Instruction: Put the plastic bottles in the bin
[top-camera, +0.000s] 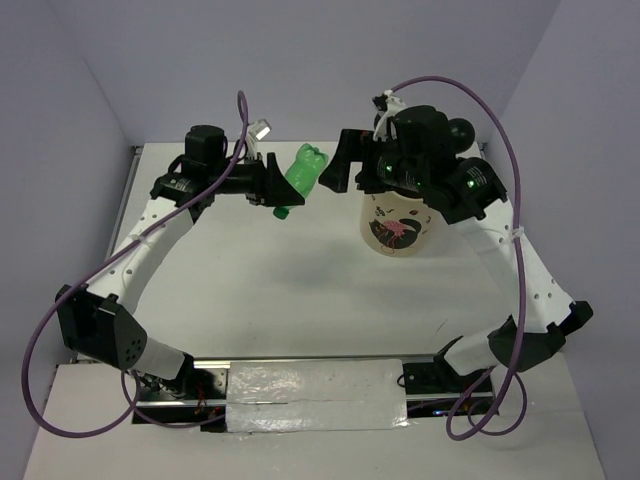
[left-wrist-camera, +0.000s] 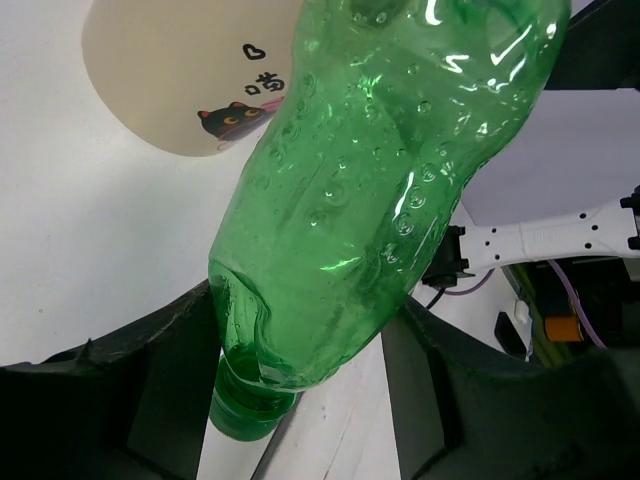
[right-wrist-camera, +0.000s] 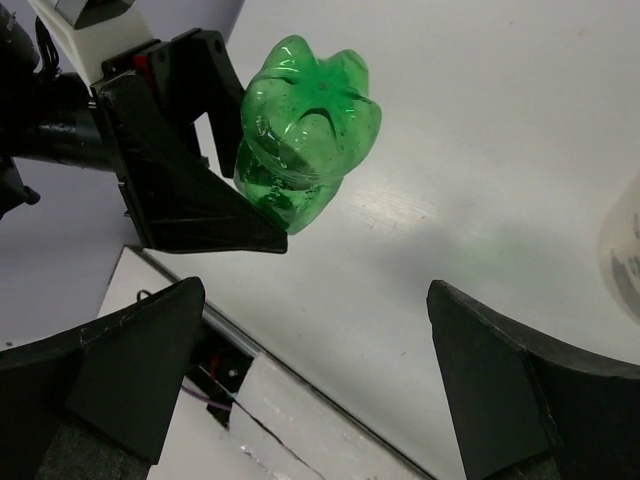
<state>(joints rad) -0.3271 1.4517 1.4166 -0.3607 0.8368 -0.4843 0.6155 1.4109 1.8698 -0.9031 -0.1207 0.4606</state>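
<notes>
The bin (top-camera: 391, 227) stands by my right gripper, and my left gripper is holding the green bottle away from it, so next my right gripper takes the green bottle's base (top-camera: 311, 156).
My left gripper (top-camera: 283, 187) is shut on the green-tinted plastic bottle (top-camera: 305, 172) and holds it above the table, cap end down and tilted. In the left wrist view the bottle (left-wrist-camera: 390, 190) fills the frame between my fingers (left-wrist-camera: 150, 390), with its green cap (left-wrist-camera: 245, 405) below. My right gripper (top-camera: 345, 165) is open and empty, just right of the bottle and facing it; the right wrist view shows the bottle's base (right-wrist-camera: 305, 130). The cream bin (top-camera: 398, 215) stands under my right arm. No other bottles are in view.
The bin's side with a black cat print shows in the left wrist view (left-wrist-camera: 180, 80), and its edge shows at the right of the right wrist view (right-wrist-camera: 625, 250). A black ball ear (top-camera: 460, 130) sits on the bin's rim. Grey walls close in the table.
</notes>
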